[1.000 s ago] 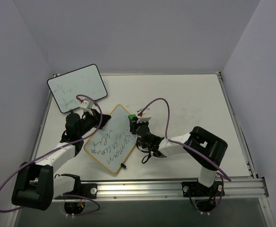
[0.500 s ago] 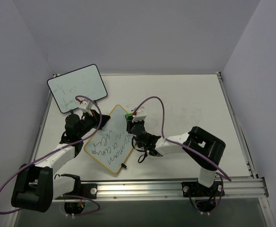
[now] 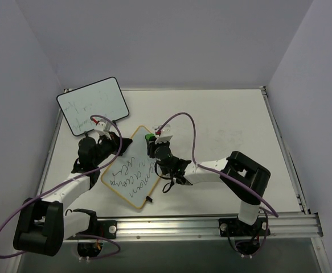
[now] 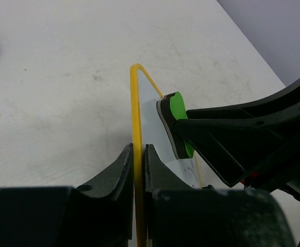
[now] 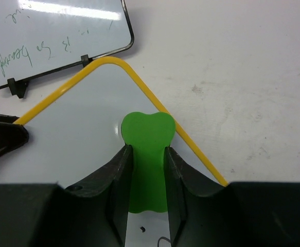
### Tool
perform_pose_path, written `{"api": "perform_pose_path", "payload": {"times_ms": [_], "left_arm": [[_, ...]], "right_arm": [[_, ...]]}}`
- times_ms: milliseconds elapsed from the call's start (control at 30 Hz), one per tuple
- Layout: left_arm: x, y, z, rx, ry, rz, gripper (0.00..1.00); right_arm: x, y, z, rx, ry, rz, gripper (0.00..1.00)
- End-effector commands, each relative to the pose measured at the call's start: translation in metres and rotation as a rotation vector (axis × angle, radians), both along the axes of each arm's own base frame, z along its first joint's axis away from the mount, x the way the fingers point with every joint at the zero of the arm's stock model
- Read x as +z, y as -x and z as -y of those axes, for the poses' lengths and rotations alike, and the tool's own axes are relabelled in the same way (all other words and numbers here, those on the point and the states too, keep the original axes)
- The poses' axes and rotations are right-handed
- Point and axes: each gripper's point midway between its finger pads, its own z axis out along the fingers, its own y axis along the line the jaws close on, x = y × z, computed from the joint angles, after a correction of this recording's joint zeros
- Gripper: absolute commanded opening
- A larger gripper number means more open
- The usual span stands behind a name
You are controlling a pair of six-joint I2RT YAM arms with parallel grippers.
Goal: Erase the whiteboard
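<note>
The eraser is up at the whiteboard's clean upper corner (image 3: 142,133). Next, my right gripper wipes back down with the eraser through the handwriting (image 3: 120,173) under my left gripper.
The whiteboard (image 3: 132,170) with the yellow frame stands tilted on the table, handwriting across its lower part. My left gripper (image 3: 118,145) is shut on its yellow frame edge (image 4: 137,139), which runs between the jaws in the left wrist view. My right gripper (image 3: 151,143) is shut on a green eraser (image 5: 146,149) and presses it against the board's upper corner (image 5: 108,103), just inside the frame. The eraser also shows in the left wrist view (image 4: 176,118) on the board face, and in the top view (image 3: 148,138).
A black-framed whiteboard (image 3: 91,105) with faint writing leans at the back left; it also shows in the right wrist view (image 5: 52,36). The table's white surface (image 3: 234,125) stretches to the right. A metal rail (image 3: 211,226) runs along the near edge.
My right gripper has moved left and up across the board with the eraser, from the board's right edge to its upper corner. The left gripper and the board have stayed put.
</note>
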Motion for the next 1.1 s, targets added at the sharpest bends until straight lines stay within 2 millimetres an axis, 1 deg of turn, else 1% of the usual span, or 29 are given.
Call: {"api": "perform_pose_path", "payload": {"times_ms": [0,33,67,133,167,200,267,300,400,467,567,600,633,700,733,800,833,933,967,1033,1067], "left_arm": [[0.037,0.003,0.009,-0.057,0.009,0.156,0.02],[0.037,0.003,0.009,-0.057,0.009,0.156,0.02],[0.037,0.002,0.009,-0.055,0.009,0.156,0.02],[0.037,0.003,0.009,-0.055,0.009,0.158,0.02],[0.038,0.003,0.008,-0.053,0.010,0.158,0.02],[0.036,0.003,0.008,-0.052,0.009,0.156,0.02],[0.037,0.003,0.008,-0.049,0.009,0.159,0.02],[0.037,0.003,0.008,-0.049,0.009,0.159,0.02],[0.037,0.003,0.008,-0.047,0.010,0.158,0.02],[0.037,0.003,0.008,-0.049,0.012,0.160,0.02],[0.037,0.003,0.008,-0.050,0.014,0.158,0.02],[0.038,0.003,0.008,-0.050,0.015,0.161,0.02],[0.038,0.004,0.008,-0.049,0.015,0.163,0.02],[0.039,0.004,0.007,-0.044,0.014,0.165,0.02],[0.039,0.005,0.007,-0.044,0.014,0.164,0.02],[0.040,0.005,0.007,-0.047,0.015,0.168,0.02],[0.039,0.005,0.007,-0.047,0.014,0.165,0.02],[0.040,0.005,0.007,-0.047,0.016,0.166,0.02],[0.040,0.005,0.007,-0.047,0.016,0.167,0.02],[0.040,0.005,0.007,-0.047,0.016,0.167,0.02],[0.040,0.005,0.007,-0.047,0.016,0.167,0.02]], "right_arm": [[-0.034,0.013,0.018,0.008,0.048,-0.092,0.00],[-0.036,0.015,0.022,0.002,0.044,-0.094,0.00],[-0.043,0.020,0.030,-0.001,0.054,-0.105,0.00],[-0.042,0.023,0.037,-0.017,0.027,-0.107,0.00],[-0.051,0.028,0.046,-0.024,0.041,-0.120,0.00],[-0.051,0.029,0.050,-0.036,0.035,-0.122,0.00],[-0.057,0.034,0.057,-0.056,0.023,-0.140,0.00],[-0.064,0.039,0.065,-0.064,0.025,-0.154,0.00],[-0.071,0.046,0.075,-0.087,0.019,-0.166,0.00],[-0.073,0.046,0.077,-0.094,0.025,-0.164,0.00],[-0.068,0.043,0.066,-0.080,0.024,-0.155,0.00],[-0.071,0.045,0.065,-0.072,0.033,-0.159,0.00],[-0.067,0.044,0.057,-0.057,0.022,-0.153,0.00],[-0.066,0.045,0.048,-0.033,0.039,-0.150,0.00],[-0.058,0.046,0.036,-0.012,0.025,-0.138,0.00],[-0.049,0.048,0.024,0.013,0.030,-0.120,0.00],[-0.040,0.049,0.013,0.030,0.019,-0.105,0.00],[-0.036,0.052,-0.006,0.078,0.021,-0.089,0.00],[-0.035,0.055,-0.019,0.104,0.015,-0.086,0.00],[-0.035,0.063,-0.034,0.149,0.018,-0.083,0.00],[-0.037,0.074,-0.045,0.182,0.027,-0.084,0.00]]}}
